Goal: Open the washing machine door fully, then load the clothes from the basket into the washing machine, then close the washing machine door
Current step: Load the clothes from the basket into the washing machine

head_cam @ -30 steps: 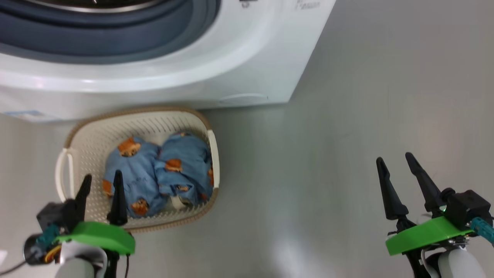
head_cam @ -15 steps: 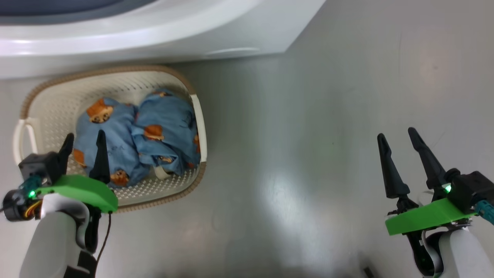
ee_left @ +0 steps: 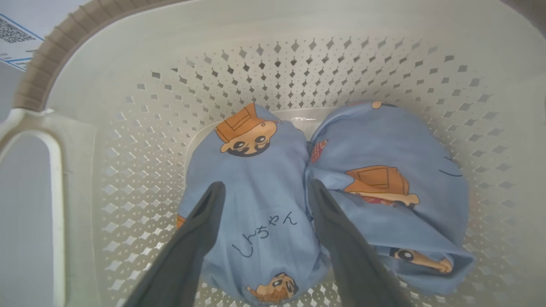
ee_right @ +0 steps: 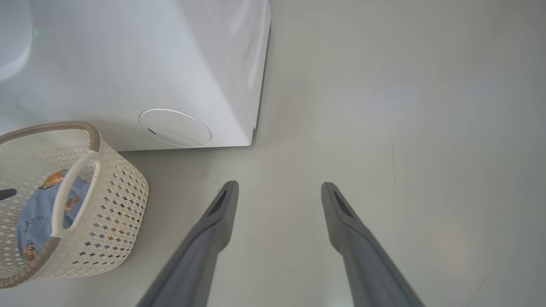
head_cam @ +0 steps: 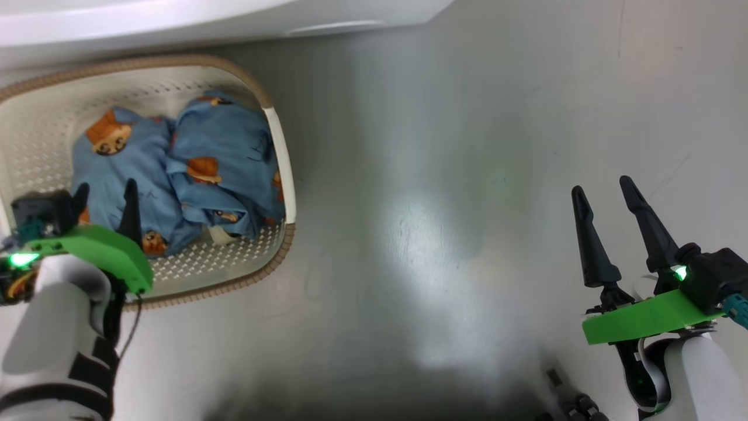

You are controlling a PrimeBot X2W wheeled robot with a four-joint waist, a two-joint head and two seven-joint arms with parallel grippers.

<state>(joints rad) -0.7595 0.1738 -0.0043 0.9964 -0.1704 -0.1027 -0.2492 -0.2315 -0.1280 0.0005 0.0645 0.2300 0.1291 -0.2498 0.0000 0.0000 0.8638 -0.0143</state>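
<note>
A dark crease (head_cam: 169, 155) divides the bundles, so the bundle of clothes (head_cam: 130, 172) under my left gripper will come away alone when I lift it.
The cream basket (head_cam: 279, 146) stands on the floor against the white washing machine (head_cam: 175, 23). Two bundles of light blue clothes (head_cam: 222, 152) with orange-brown figures lie in it. My left gripper (head_cam: 105, 190) hangs open over the basket's near left part. In the left wrist view, the left gripper (ee_left: 265, 185) straddles the left bundle of clothes (ee_left: 251, 170) just above it, inside the basket (ee_left: 298, 59). My right gripper (head_cam: 602, 186) is open and empty over bare floor far to the right. The washing machine door is out of view.
The right wrist view looks past the right gripper (ee_right: 279, 185) to the washing machine (ee_right: 128, 64), with its round service cap (ee_right: 175, 128) and right front corner, and to the basket (ee_right: 119, 192). A blue label (ee_left: 13, 42) shows beyond the basket rim. Grey floor spreads to the right.
The head camera has tilted down, so the washing machine and basket slid up and left in the picture. My left gripper stays over the left bundle. Both grippers remain open.
</note>
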